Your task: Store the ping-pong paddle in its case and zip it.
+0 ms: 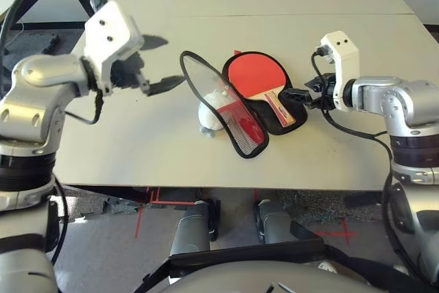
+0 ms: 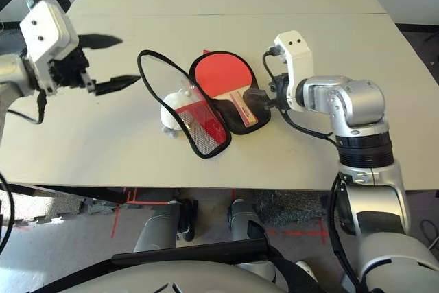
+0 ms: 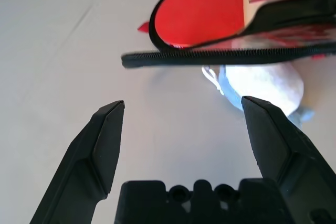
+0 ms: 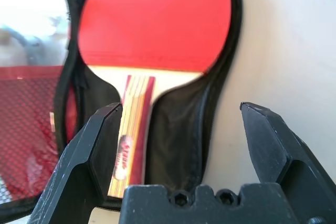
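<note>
I should push the case's lid (image 1: 230, 111) down over the paddle (image 1: 256, 73) with my left gripper as my right gripper moves clear of the paddle's handle, because the lid is standing tilted open over the white plush toy.
The ping-pong paddle (image 1: 254, 73) lies red face up inside the open case (image 1: 269, 127), its striped wooden handle (image 4: 131, 129) on the black lining. The case's red lid (image 1: 230, 111) is folded open to the left and stands tilted on its zip edge (image 3: 226, 56). My right gripper (image 1: 296, 95) is open at the case's handle end, its fingers on either side of it and one finger close beside the paddle handle. Left of the case and above the table, my left gripper (image 2: 111, 62) is open and holds nothing.
A small white plush toy lies under and against the raised lid, seen beyond the left gripper's fingers. The pale table (image 1: 137, 149) has bare room to the left, behind and in front of the case. Its front edge is near.
</note>
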